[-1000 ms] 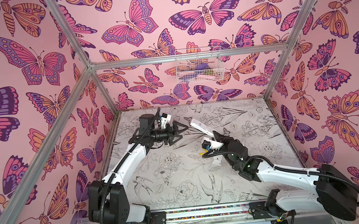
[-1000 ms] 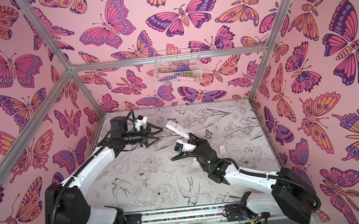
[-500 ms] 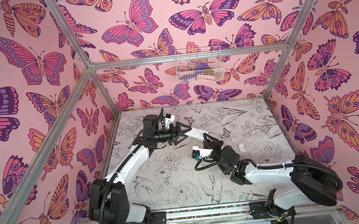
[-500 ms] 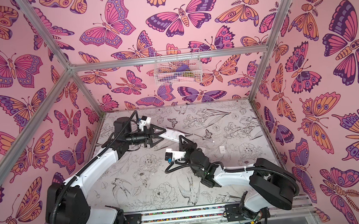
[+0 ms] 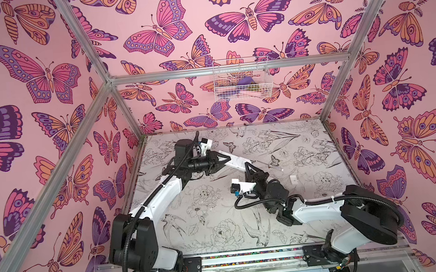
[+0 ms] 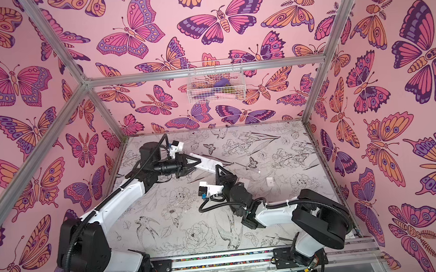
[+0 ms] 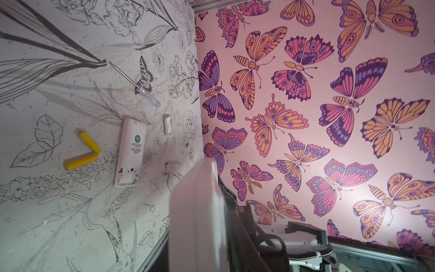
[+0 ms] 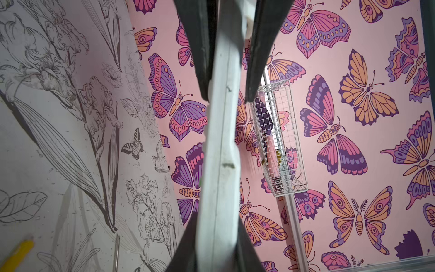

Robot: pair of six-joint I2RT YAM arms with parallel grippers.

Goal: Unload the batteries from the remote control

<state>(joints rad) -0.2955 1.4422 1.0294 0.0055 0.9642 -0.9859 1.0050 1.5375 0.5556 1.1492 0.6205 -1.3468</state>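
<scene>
The held remote's near end (image 5: pixel 242 162) is clamped in my right gripper, so my right gripper should open, back off and come end-on for the battery cover while my left gripper holds the remote.
A white remote control (image 5: pixel 236 162) hangs above the table in both top views, held from both ends. My left gripper (image 5: pixel 230 160) is shut on its back end, and my right gripper (image 5: pixel 246 164) is shut on its near end. The right wrist view shows the remote (image 8: pixel 221 141) edge-on, with the left gripper's dark fingers (image 8: pixel 202 51) closed against its far part. A second white remote (image 7: pixel 130 150) lies on the table in the left wrist view, its end compartment open and empty. Two yellow batteries (image 7: pixel 90 142) (image 7: pixel 80 161) lie beside it. In both top views that remote and the batteries are hidden.
A clear-handled screwdriver (image 5: pixel 274 166) and a small white battery cover (image 5: pixel 293 179) lie on the flower-printed table (image 5: pixel 219 222) right of the grippers. A wire basket (image 5: pixel 241 82) hangs on the back wall. Pink butterfly walls close in three sides.
My right arm swung the remote left and slightly to the front, toward the left gripper. The left gripper, wide open a second ago, has closed on the remote's other end.
</scene>
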